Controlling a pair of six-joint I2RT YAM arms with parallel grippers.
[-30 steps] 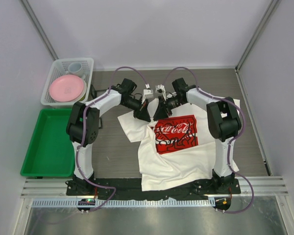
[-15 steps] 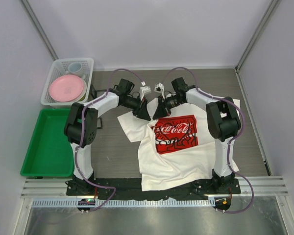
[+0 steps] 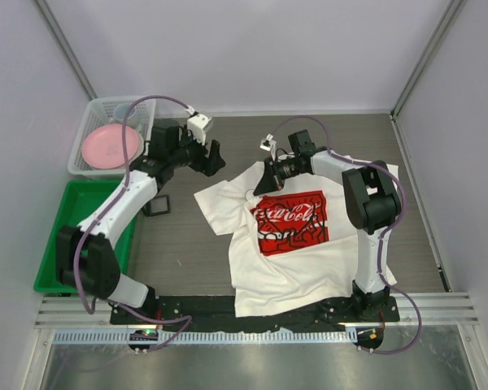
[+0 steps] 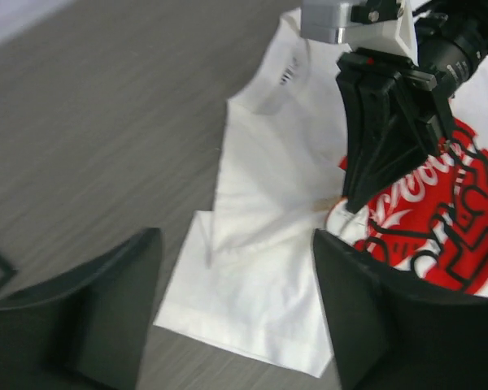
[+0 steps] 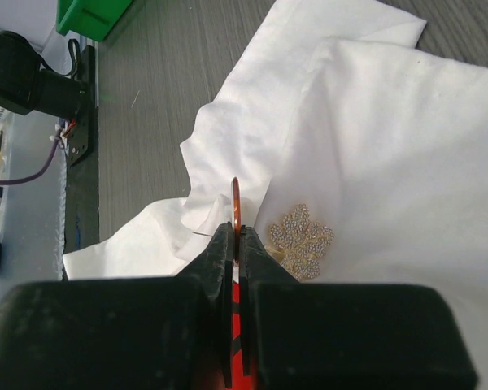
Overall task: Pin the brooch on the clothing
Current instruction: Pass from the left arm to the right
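Observation:
The brooch's pin [image 5: 201,234] sticks out by a loose fold of the T-shirt, so next my left gripper pinches that fold [image 5: 215,214] and steadies it while my right gripper works the brooch.
The white T-shirt [image 3: 309,260] lies flat on the table, its red Coca-Cola print [image 3: 291,222] facing up. My right gripper [image 5: 237,231] is low over the fabric near the collar. It is shut on a round white brooch with a copper-coloured rim, seen edge-on. The brooch's gold rhinestone leaf [image 5: 301,240] rests on the cloth just right of the jaws, and a fine pin sticks out to their left. My left gripper [image 3: 212,155] hangs open over bare table left of the shirt, holding nothing. The left wrist view shows the right gripper [image 4: 351,201] holding the brooch's round white part above the cloth by the print's edge.
A white basket [image 3: 85,166] at the back left holds a pink plate [image 3: 110,146] and a cup [image 3: 124,110]. A green tray [image 3: 65,268] sits in front of it. A small black object [image 3: 156,205] lies on the table between the tray and the shirt's sleeve [image 4: 252,276].
My left gripper has opened and swung away from the shirt toward the basket. My right gripper has closed on the brooch and stays at the same spot by the collar.

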